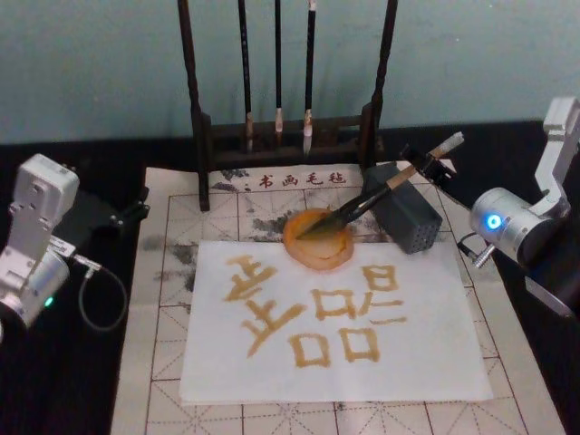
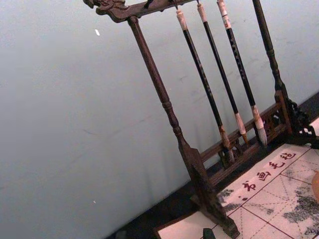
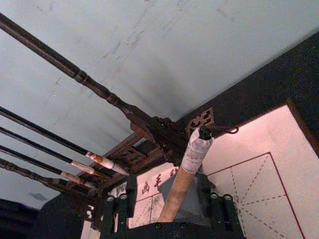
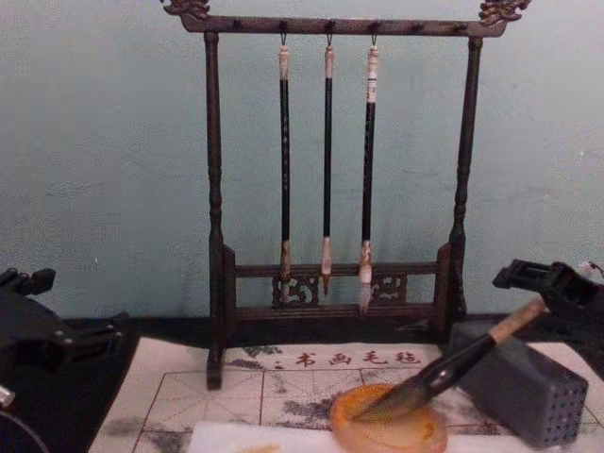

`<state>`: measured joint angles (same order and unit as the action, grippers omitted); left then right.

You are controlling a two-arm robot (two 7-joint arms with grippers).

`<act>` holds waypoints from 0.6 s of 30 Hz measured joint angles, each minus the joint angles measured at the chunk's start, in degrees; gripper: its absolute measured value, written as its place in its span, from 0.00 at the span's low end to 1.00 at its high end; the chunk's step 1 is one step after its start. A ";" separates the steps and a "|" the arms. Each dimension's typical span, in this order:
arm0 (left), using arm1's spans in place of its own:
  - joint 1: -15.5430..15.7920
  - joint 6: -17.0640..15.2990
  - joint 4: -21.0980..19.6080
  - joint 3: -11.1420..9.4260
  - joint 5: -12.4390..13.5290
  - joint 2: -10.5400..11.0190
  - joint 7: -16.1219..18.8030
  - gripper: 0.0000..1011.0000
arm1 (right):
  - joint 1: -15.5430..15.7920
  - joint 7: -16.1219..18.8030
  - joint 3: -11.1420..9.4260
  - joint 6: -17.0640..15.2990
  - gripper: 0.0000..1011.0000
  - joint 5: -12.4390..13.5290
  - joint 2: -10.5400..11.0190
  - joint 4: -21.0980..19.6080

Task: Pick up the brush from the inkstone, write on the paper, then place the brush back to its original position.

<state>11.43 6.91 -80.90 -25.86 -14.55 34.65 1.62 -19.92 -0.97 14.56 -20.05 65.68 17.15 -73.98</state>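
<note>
The dark loop (image 3: 230, 130) is sticking out stiffly from the brush handle's white-wrapped end (image 3: 198, 149), so the loop will still stick out sideways when I lift the brush upright.
The brush (image 1: 381, 195) lies slanted, its dark bristles in the amber inkstone (image 1: 317, 243) and its tan handle propped over a grey block (image 1: 410, 222). My right gripper (image 1: 428, 163) sits at the handle's upper end. In the right wrist view its fingers (image 3: 119, 201) stand apart on either side of the handle (image 3: 187, 172), open and not touching it. The chest view shows the brush (image 4: 462, 363), the inkstone (image 4: 387, 429) and the right gripper (image 4: 547, 283). The white paper (image 1: 335, 317) carries ochre characters. My left gripper (image 1: 122, 213) is parked at the mat's left edge.
A dark wooden rack (image 1: 276, 136) with three thin black-handled brushes (image 4: 326, 170) stands behind the inkstone. A cream gridded felt mat (image 1: 163, 272) with red characters lies under the paper. A loop of cable (image 1: 100, 299) hangs beside the left arm.
</note>
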 joint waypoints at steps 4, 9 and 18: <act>0.00 0.00 0.00 0.00 0.00 0.00 0.00 0.99 | 0.02 0.03 -0.03 -0.02 0.71 -0.01 0.00 -0.03; 0.00 0.00 0.00 0.00 0.00 0.00 0.00 0.99 | 0.04 0.07 -0.07 -0.05 0.53 -0.03 0.00 -0.05; 0.00 0.00 0.00 0.00 0.00 0.00 0.00 0.99 | 0.07 0.08 -0.08 -0.10 0.26 -0.06 0.00 -0.06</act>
<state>11.43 6.91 -80.90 -25.86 -14.55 34.65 1.62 -19.85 -0.89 14.48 -20.15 65.62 17.15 -74.03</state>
